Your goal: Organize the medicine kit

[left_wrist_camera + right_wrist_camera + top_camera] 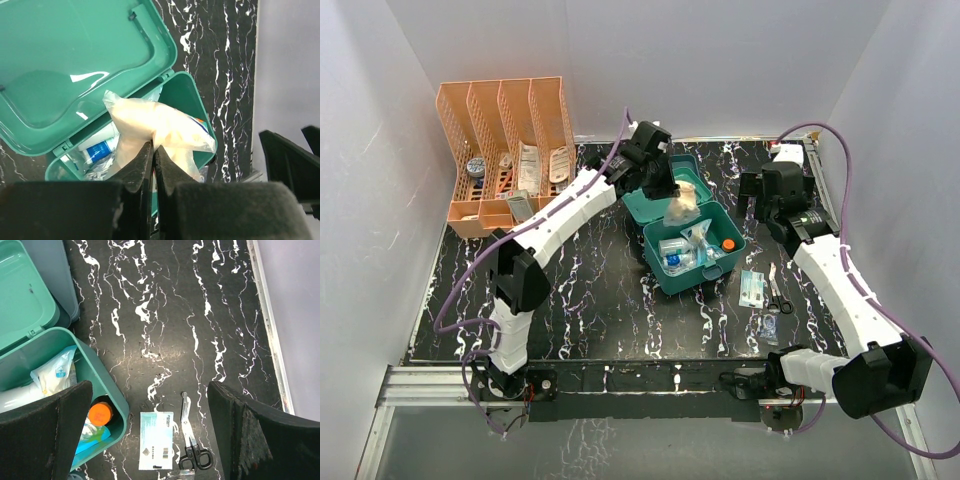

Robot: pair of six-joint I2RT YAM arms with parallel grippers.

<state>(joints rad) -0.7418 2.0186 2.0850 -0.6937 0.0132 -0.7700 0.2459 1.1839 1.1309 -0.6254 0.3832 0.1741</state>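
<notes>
I should move my left gripper down before letting go, until the beige bag [683, 205], which hangs over the open kit with the kit's lid laid back, rests on the blue-labelled tube [672, 261].
The teal medicine kit [718, 268] stands open mid-table, lid [648, 206] laid back, with packets, a blue-labelled tube and an orange-capped bottle [728, 244] inside. My left gripper [670, 192] is shut on a clear bag of beige material [683, 207] and holds it above the kit's rear; the left wrist view shows the bag [150, 125] pinched between the fingertips [145, 155] over the box [187, 92]. My right gripper [765, 205] is open and empty, right of the kit, above a pale blue sachet [156, 446] and scissors [192, 452].
An orange slotted file rack [510, 150] with several items stands at the back left. The sachet [752, 288], scissors [778, 292] and a small clear packet [770, 325] lie right of the kit. White walls enclose the table; a metal rail [267, 325] runs along the right edge.
</notes>
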